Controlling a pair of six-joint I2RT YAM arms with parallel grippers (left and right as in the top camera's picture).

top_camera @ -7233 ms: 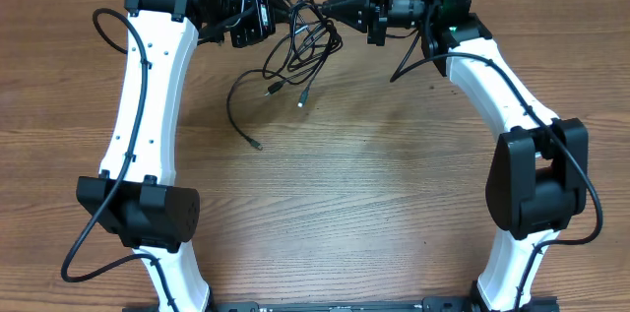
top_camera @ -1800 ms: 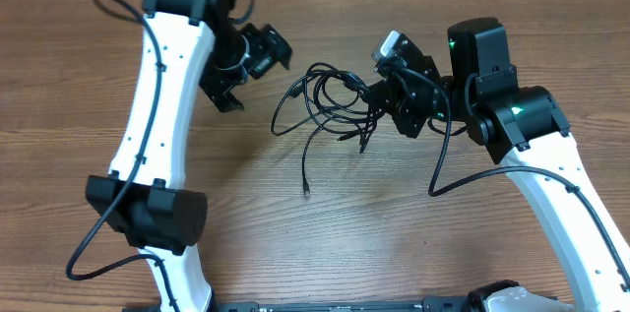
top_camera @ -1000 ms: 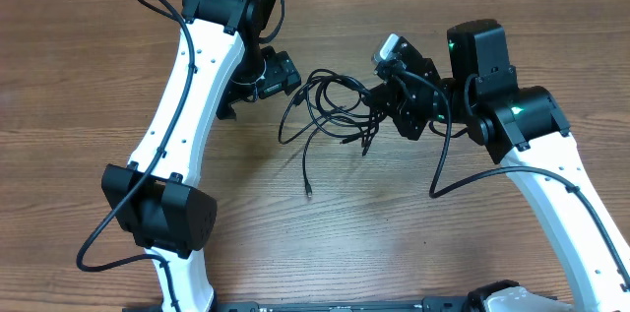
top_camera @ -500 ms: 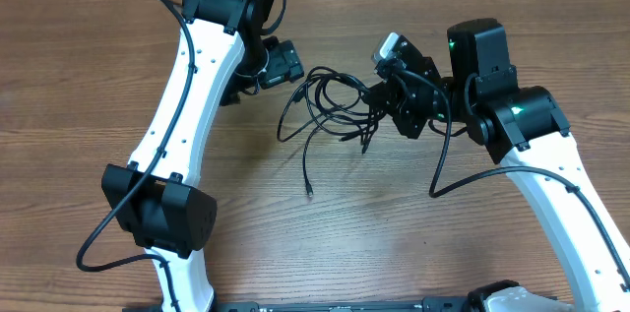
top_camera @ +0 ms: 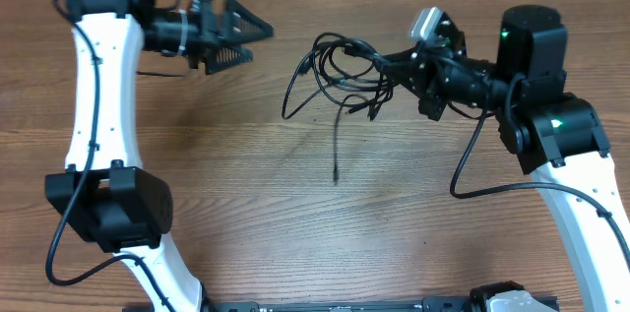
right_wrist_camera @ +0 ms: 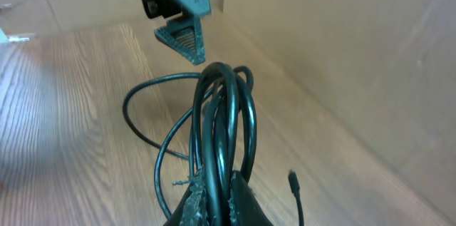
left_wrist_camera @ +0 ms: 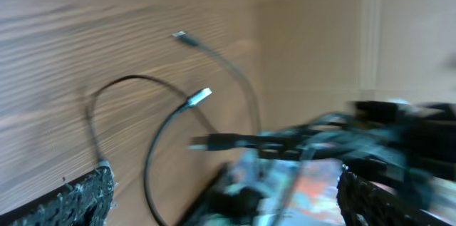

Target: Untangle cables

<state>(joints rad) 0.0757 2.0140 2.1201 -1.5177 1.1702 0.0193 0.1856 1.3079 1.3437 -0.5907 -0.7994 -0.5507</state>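
Next, my left gripper moves in and takes a single loop of the bunch before my right gripper opens, because my right gripper is pinching several strands together.
The cables are a bunch of thin black loops hanging from my right gripper, which is shut on them; one long strand trails down to a plug end by the table. In the right wrist view the cables run as several strands straight through the shut right gripper. My left gripper stands open at the upper left, pointing toward the bunch and well apart from it, with nothing between its fingers. The left wrist view is blurred; there the left gripper faces loose cable ends.
The wooden table carries both white arms, the left arm along the left side and the right arm at the right. A beige wall rises behind the table's far edge.
My left arm has swung back to the left, away from the bunch, its open gripper now pointing right. My right gripper has carried the cables up and to the right; one strand hangs lower.
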